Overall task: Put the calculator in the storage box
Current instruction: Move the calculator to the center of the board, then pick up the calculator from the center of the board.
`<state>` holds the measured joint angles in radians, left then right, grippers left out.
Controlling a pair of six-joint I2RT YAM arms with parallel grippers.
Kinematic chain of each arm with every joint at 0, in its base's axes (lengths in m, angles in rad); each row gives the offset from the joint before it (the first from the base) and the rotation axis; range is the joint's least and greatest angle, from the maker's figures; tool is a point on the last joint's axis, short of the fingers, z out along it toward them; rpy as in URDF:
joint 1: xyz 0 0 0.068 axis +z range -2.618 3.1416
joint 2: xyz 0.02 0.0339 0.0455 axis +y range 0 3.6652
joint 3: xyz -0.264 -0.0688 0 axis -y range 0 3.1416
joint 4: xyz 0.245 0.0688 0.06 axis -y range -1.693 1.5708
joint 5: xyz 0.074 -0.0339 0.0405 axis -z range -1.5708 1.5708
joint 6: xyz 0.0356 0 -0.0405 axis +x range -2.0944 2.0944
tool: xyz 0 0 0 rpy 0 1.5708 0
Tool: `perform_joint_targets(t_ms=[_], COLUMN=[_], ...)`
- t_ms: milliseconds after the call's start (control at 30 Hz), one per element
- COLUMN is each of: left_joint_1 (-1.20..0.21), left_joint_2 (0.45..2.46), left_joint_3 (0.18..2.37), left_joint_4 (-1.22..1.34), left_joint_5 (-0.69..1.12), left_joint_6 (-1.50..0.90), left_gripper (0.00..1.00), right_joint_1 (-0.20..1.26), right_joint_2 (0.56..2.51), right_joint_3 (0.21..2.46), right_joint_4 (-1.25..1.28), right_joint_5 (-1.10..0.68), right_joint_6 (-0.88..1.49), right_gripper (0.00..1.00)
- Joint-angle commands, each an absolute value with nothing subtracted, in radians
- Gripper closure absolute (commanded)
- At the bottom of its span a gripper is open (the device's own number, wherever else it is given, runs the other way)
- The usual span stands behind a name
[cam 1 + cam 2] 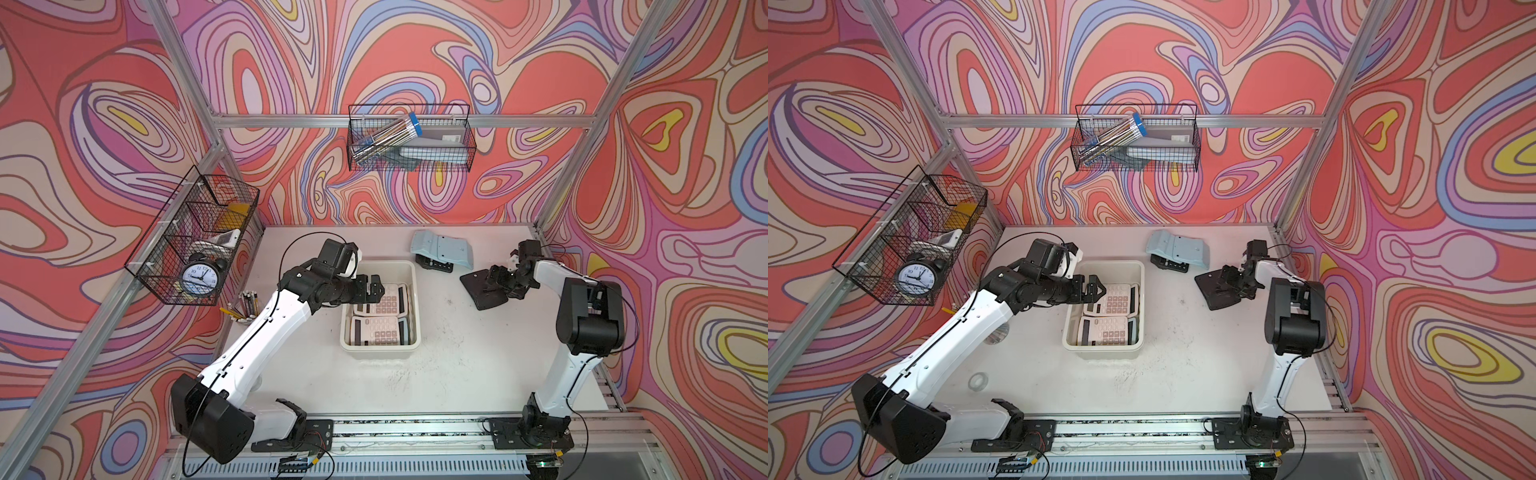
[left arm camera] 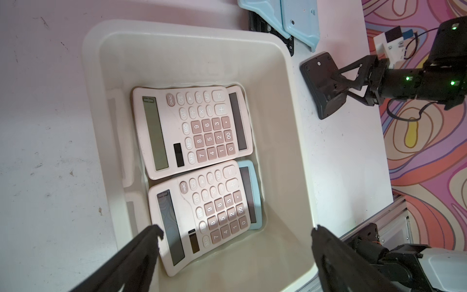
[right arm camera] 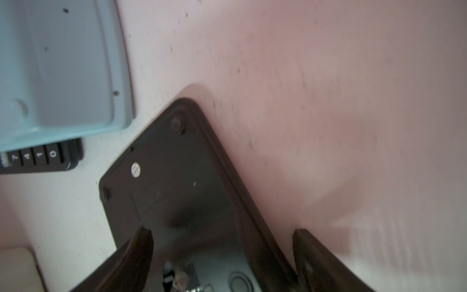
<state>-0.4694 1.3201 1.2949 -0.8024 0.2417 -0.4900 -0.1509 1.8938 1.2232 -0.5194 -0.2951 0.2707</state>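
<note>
The black calculator's back (image 1: 482,289) merely lies under one right gripper finger, so next my left gripper braces the edge (image 1: 469,293) facing the storage box before I lift the calculator.
The cream storage box (image 1: 379,353) (image 1: 1100,353) (image 2: 177,27) stands mid-table. Two pink calculators (image 1: 380,305) (image 2: 189,131) lie face up in it, on top of others; a blue one (image 2: 255,197) peeks out beneath. My left gripper (image 1: 380,289) (image 1: 1098,291) (image 2: 237,231) hovers open over the box's left side, holding nothing. A black calculator (image 1: 480,293) (image 1: 1212,293) (image 3: 177,177) lies face down and tilted on the table to the right. My right gripper (image 1: 492,282) (image 3: 222,235) stands open astride its right edge, one finger over its back and one beside the edge.
At the back, a light-blue calculator (image 1: 442,249) lies face down on another black one (image 1: 434,264). Black wire baskets hang on the left wall (image 1: 191,245) and the back wall (image 1: 409,137). Pencils (image 1: 249,305) stand at the table's left edge; a tape roll (image 1: 978,380) lies front left.
</note>
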Motion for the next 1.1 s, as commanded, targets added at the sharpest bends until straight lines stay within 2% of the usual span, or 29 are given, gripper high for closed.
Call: perform_joint_targets(t_ms=[0,433,600,767,1067], left_joint_1=[-0.486,-0.620,-0.692,-0.742,-0.838], left_joint_2=[1.308,1.332,1.348,1.391,1.606], left_joint_3=[1.325,1.394,1.424,1.443,1.621], left_joint_4=[-0.769,-0.705,-0.675,-0.604,-0.575], left_joint_5=[0.251,0.212,0.191,0.198,0.184], left_joint_6=[-0.486,-0.518,-0.525,-0.555,-0.560], left_gripper=[0.01,0.01,0.01,0.01,0.01], right_joint_1=[-0.143,-0.035,-0.034,-0.035,-0.094], right_joint_2=[1.799,1.479,1.396,1.403,1.567], right_joint_3=[1.126,0.816,0.823,0.873,1.007], right_joint_4=[-0.454,-0.367,-0.405,-0.411,-0.397], right_joint_5=[-0.336,-0.455,-0.380,-0.276,-0.205], right_joint_6=[0.325,0.418,0.428,0.432,0.417], right_gripper=[0.11,0.11,0.10,0.07,0.04])
